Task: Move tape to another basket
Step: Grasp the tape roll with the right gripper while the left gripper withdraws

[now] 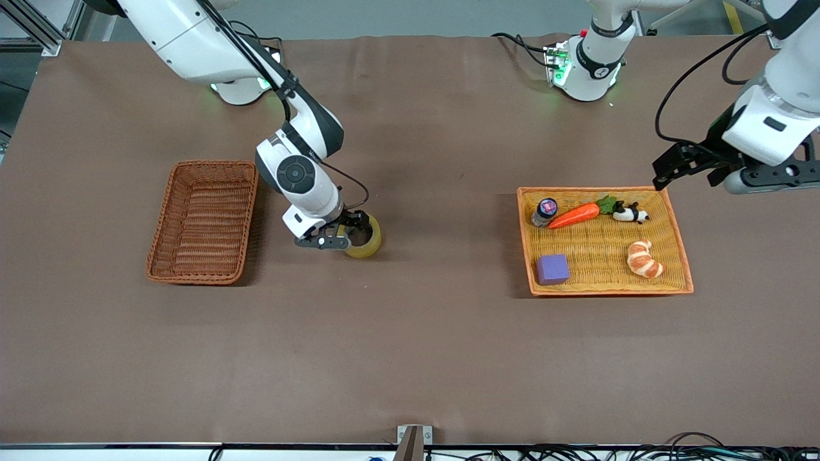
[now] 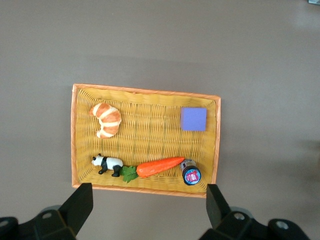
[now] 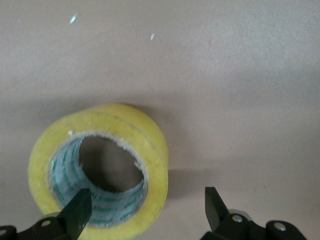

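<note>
The tape is close to the reddish-brown basket and far from the robot's left gripper, so next the right gripper pinches the tape's side and brings the tape into the reddish-brown basket.
The tape, a yellowish roll, sits on the brown table beside the reddish-brown wicker basket, on the side toward the left arm's end. The basket holds nothing. My right gripper is low at the tape and open. In the right wrist view the tape shows its hole; one finger is over the hole, the other is outside the roll, so the jaws straddle its wall without closing on it. My left gripper waits open and empty in the air over the orange-yellow tray's edge; its wrist view confirms this.
The orange-yellow tray toward the left arm's end holds a purple cube, a croissant, a carrot, a toy panda and a small bottle. The tray also shows in the middle of the left wrist view, with table all around it.
</note>
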Motion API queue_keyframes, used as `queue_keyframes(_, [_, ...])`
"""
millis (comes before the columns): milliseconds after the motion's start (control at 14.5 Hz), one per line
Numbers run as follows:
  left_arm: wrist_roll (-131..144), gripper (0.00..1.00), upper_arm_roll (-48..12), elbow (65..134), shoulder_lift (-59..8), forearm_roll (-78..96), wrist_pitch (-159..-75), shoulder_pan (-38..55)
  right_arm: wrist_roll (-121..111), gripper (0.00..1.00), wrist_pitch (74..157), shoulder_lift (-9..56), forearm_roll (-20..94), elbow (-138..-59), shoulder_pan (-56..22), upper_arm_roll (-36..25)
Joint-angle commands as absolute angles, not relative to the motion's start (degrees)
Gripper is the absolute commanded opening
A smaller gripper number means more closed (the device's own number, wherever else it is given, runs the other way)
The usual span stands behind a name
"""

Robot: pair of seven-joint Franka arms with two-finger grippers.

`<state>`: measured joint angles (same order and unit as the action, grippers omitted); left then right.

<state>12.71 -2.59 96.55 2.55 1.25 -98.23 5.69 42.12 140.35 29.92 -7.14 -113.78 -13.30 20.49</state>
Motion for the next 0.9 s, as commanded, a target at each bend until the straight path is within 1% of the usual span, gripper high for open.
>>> queue_keyframes(0, [11.78,1.00,-1.23,98.09,4.22,2.90,-97.65,6.42,43.94,1.00,142.12,31.20,-8.44,-114.08,-12.13,21.18])
queue_keyframes(69, [11.08,1.00,-0.88,98.09,4.22,3.07,-97.65,6.33,44.03,0.99,142.29,31.38,-8.52,-114.08,-12.13,21.18])
queue_keyframes(138, [8.81,1.00,-0.79,98.09,4.13,3.08,-97.65,5.89,44.12,0.93,142.38,31.72,-8.53,-114.08,-12.65,21.18])
queue_keyframes(276, [5.90,1.00,-0.53,98.17,3.78,2.82,-97.65,5.80,44.73,0.75,142.91,32.34,-8.61,-114.00,-12.83,21.18])
queue_keyframes(345, [5.19,1.00,-0.53,98.00,3.43,2.20,-97.65,5.80,44.91,0.63,142.82,32.60,-8.61,-113.99,-12.92,21.09])
queue_keyframes(414, [5.10,1.00,-0.53,98.00,3.34,1.85,-97.65,5.89,44.91,0.45,142.82,32.61,-8.61,-113.99,-12.83,21.18])
queue_keyframes(483, [5.01,1.00,-0.53,98.00,3.25,1.67,-97.65,5.80,45.87,0.31,142.82,32.96,-8.61,-113.82,-13.18,21.18])
queue_keyframes(552, [4.92,1.00,-0.53,98.00,3.08,1.67,-97.65,5.71,47.01,0.15,143.00,33.22,-8.70,-113.64,-13.62,21.18])
queue_keyframes(621, [4.92,1.00,-0.53,98.00,2.73,1.67,-97.65,5.71,47.37,0.04,142.91,33.83,-8.70,-113.29,-13.71,21.18])
queue_keyframes(690, [4.75,1.00,-0.53,98.09,2.55,1.58,-97.65,5.71,47.46,0.00,142.56,33.84,-8.70,-113.03,-13.28,21.18])
queue_keyframes(828, [4.83,1.00,-0.61,97.65,1.93,1.41,-97.65,5.63,47.37,0.00,142.12,33.49,-8.70,-112.77,-12.92,21.18])
